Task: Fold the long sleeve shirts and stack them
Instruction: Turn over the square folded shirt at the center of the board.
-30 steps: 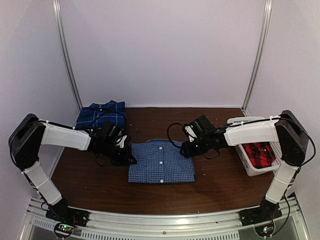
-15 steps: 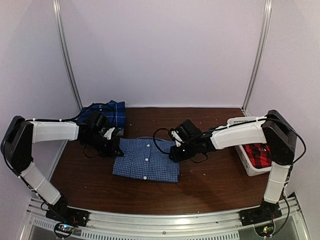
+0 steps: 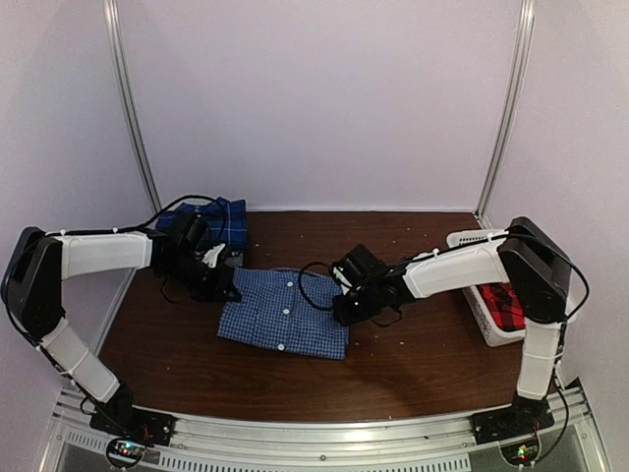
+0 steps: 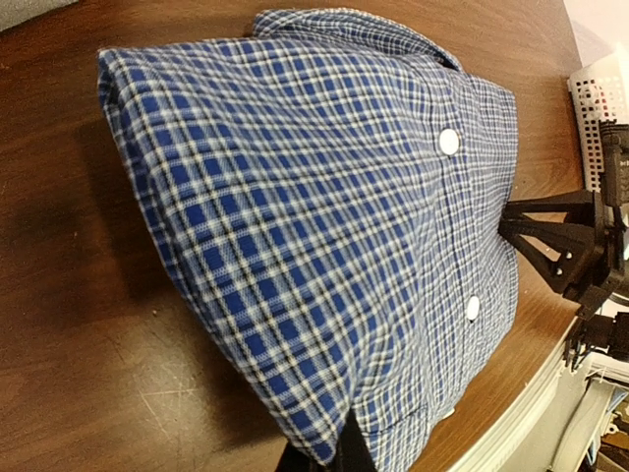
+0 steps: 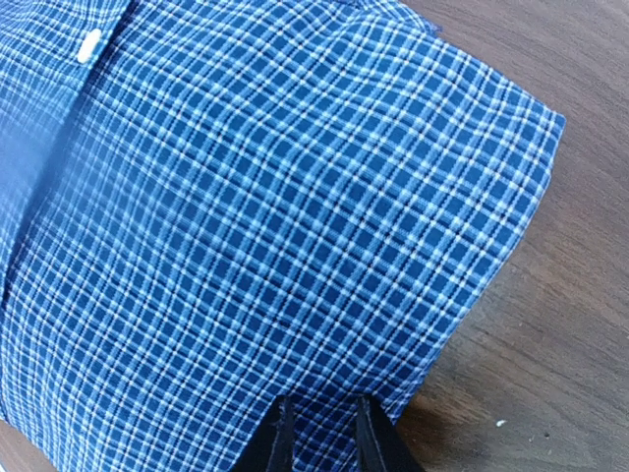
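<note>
The check shirt's collar lies (image 4: 349,27) underneath at the back edge. My left gripper should raise the shirt (image 3: 280,310) while my right gripper helps turn it so the collar is up.
The folded blue-and-white check shirt (image 3: 285,315) (image 4: 314,216) (image 5: 246,197) lies on the brown table, slightly askew, white buttons up. My left gripper (image 3: 224,283) (image 4: 339,454) is shut on its left edge, and cloth drapes over the dark fingers. On the right edge my right gripper (image 3: 346,307) (image 5: 322,411) is pinched onto a fold of cloth between its two black fingers. The darker blue plaid shirt (image 3: 214,218) lies folded at the back left, just behind the left gripper. The red-and-black plaid shirt (image 3: 511,305) sits in the basket.
A white slatted basket (image 3: 482,241) (image 4: 595,108) stands at the table's right edge. Metal frame posts (image 3: 133,128) rise at the back corners against white walls. Bare brown tabletop (image 3: 413,364) lies in front of the shirt.
Both arms have moved left, the left one a little back and the right one a little forward, dragging the check shirt with them toward the dark plaid shirt; it has turned slightly. The right jaws have narrowed on the cloth.
</note>
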Controlling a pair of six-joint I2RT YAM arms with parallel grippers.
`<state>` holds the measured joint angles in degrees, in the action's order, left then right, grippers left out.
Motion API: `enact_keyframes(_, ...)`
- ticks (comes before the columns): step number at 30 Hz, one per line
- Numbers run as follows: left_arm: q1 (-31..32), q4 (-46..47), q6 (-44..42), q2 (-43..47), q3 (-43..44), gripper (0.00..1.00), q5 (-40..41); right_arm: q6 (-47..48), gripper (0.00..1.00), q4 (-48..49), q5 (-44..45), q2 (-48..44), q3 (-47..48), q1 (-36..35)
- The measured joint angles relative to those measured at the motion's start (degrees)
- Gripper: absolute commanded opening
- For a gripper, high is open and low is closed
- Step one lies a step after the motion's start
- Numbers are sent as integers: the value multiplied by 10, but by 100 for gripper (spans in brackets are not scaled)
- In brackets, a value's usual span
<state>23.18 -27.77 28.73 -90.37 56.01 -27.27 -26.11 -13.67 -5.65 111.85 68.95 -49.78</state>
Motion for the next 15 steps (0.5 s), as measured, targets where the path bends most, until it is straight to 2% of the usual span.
enact_keyframes(5, 0, -16, -13, 0, 14, 0, 0, 1, 31, -21, 37, -17, 6, -6)
enact_keyframes(15, -6, -70, -44, 11, 66, 0, 0, 2, 25, -38, 59, 0, 59, -9)
